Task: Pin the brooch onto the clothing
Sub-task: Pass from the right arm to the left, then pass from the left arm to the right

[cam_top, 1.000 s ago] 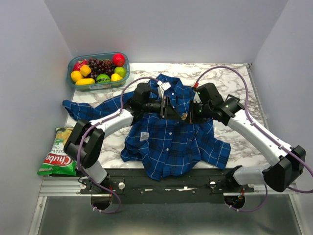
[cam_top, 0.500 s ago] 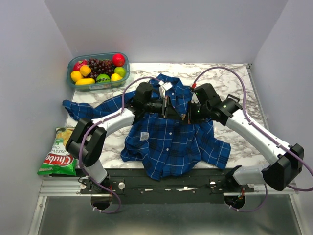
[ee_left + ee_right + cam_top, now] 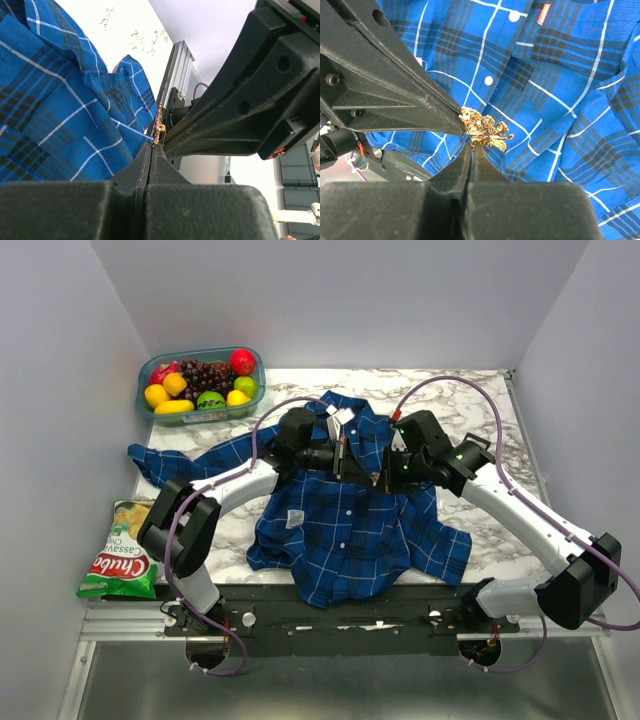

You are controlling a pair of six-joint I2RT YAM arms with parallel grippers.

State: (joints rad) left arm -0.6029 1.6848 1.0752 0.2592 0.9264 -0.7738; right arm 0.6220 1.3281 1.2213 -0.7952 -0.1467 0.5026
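Observation:
The brooch's broad side (image 3: 487, 130) is lying across the closed fingers of my right gripper. Next, my right gripper opens, brings the brooch's thin edge (image 3: 159, 126) between its fingers and closes there.
The clothing (image 3: 340, 530) is a blue plaid shirt lying spread on the marble table, also filling the right wrist view (image 3: 570, 75) and the left of the left wrist view (image 3: 50, 100). The brooch (image 3: 485, 131) is a small golden-red leaf shape hanging just above the shirt's chest, a speck from above (image 3: 376, 478). My left gripper (image 3: 152, 146) is shut, with the brooch (image 3: 159, 127) edge-on at its tips. My right gripper (image 3: 472, 145) comes from the other side, its jaws pressed together on the brooch's lower edge. The two grippers meet tip to tip (image 3: 372, 476).
A clear tub of fruit (image 3: 200, 385) stands at the back left and a chips bag (image 3: 115, 565) lies at the front left edge. A white tag (image 3: 338, 417) sits on the lower left of the shirt's body. One sleeve (image 3: 170, 462) stretches left. A metal rail (image 3: 350, 615) runs along the near edge.
The left gripper's jaws have closed on the brooch. Both arms have drawn slightly closer together over the shirt's chest; the shirt has stayed where it was.

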